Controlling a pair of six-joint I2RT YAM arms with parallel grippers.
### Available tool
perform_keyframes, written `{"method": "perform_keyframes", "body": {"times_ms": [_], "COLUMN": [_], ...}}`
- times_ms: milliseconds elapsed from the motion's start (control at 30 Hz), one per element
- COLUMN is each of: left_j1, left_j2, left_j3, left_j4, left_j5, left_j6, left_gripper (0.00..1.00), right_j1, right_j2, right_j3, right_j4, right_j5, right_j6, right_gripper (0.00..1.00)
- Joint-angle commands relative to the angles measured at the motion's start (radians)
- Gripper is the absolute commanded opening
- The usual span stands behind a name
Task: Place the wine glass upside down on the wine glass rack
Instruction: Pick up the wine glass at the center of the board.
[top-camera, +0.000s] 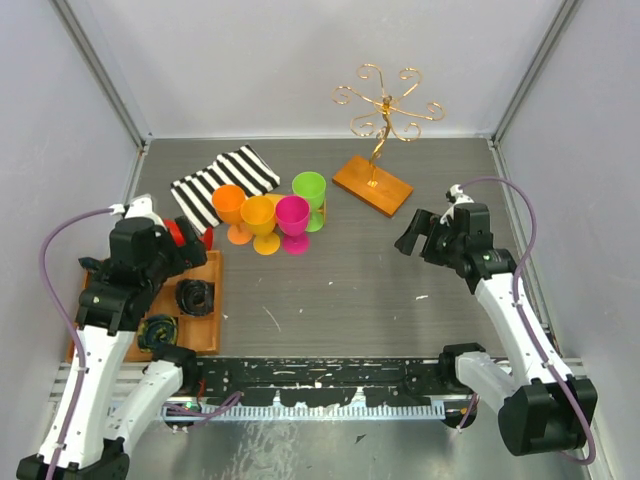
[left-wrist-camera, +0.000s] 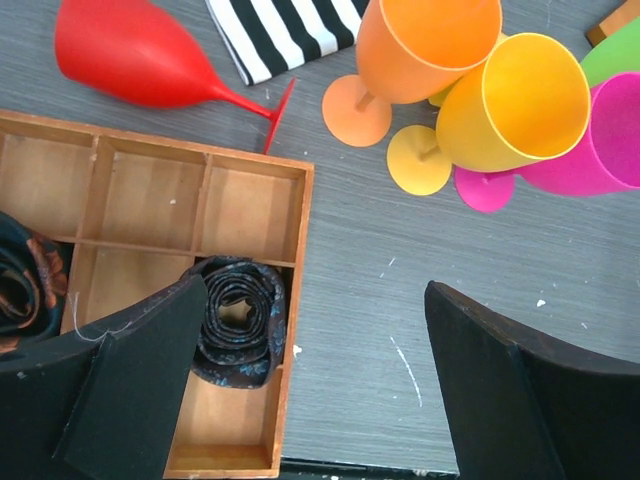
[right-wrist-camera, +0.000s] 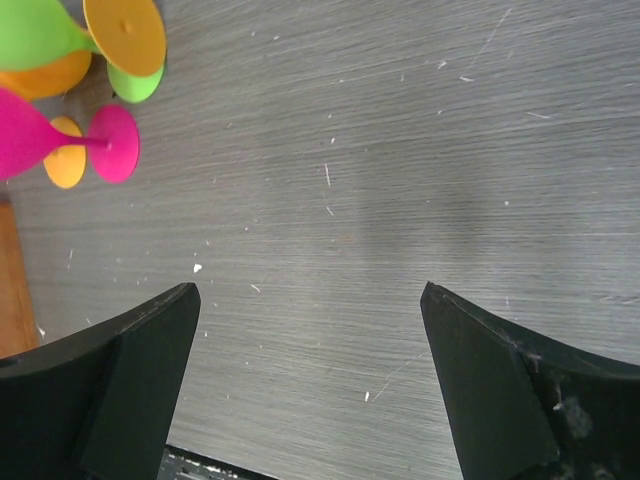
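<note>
I should keep moving my left gripper, fingers open, toward the orange wine glass, which stands upright at the row's loose end, and close on its rim.
The wine glass rack is a gold wire stand on a wooden base at the back right, with nothing on its arms. Several plastic wine glasses stand upright mid-table: orange, yellow, pink and green. A red glass lies on its side beside the tray. My left gripper hangs open over the tray's right edge, holding nothing. My right gripper is open over bare table, right of the glasses.
A compartmented wooden tray holding rolled ties sits at the near left. A black-and-white striped cloth lies behind the glasses. Grey walls enclose the table. A black rail runs along the near edge.
</note>
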Motion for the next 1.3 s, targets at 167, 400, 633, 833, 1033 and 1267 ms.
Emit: {"method": "perform_keyframes", "body": {"times_ms": [167,400,633,833,1033,1267], "left_j1": [0.005,0.005,0.005,0.008,0.021,0.029], "left_j2": [0.132,0.185,0.318,0.451,0.561,0.725], "left_j3": [0.038,0.038,0.109,0.238,0.293,0.399], "left_j4": [0.169,0.288,0.34,0.297,0.28,0.162], "left_j5": [0.049,0.045,0.074,0.058,0.077,0.053], "left_j6": [-0.054,0.001,0.036,0.058,0.061,0.068], "left_gripper": [0.98,0.98,0.98,0.98,0.81,0.66], "right_j1": [-0.003,-0.003,-0.003,-0.003,-0.003,-0.003], "right_j2": [0.018,0.021,-0.027,-0.047,-0.041,-0.072], "right_j3": [-0.042,-0.063,-0.096,-0.111,-0.116,-0.133], "right_j4": [0.096,0.118,0.133,0.135,0.14,0.138], "right_j5": [-0.092,-0.127,-0.106,-0.081,-0.08,-0.078], "right_j6": [-0.047,-0.038,-0.02,-0.003,-0.001,0.014], "right_gripper": [0.98,0.94,0.94,0.94,0.92,0.91]}}
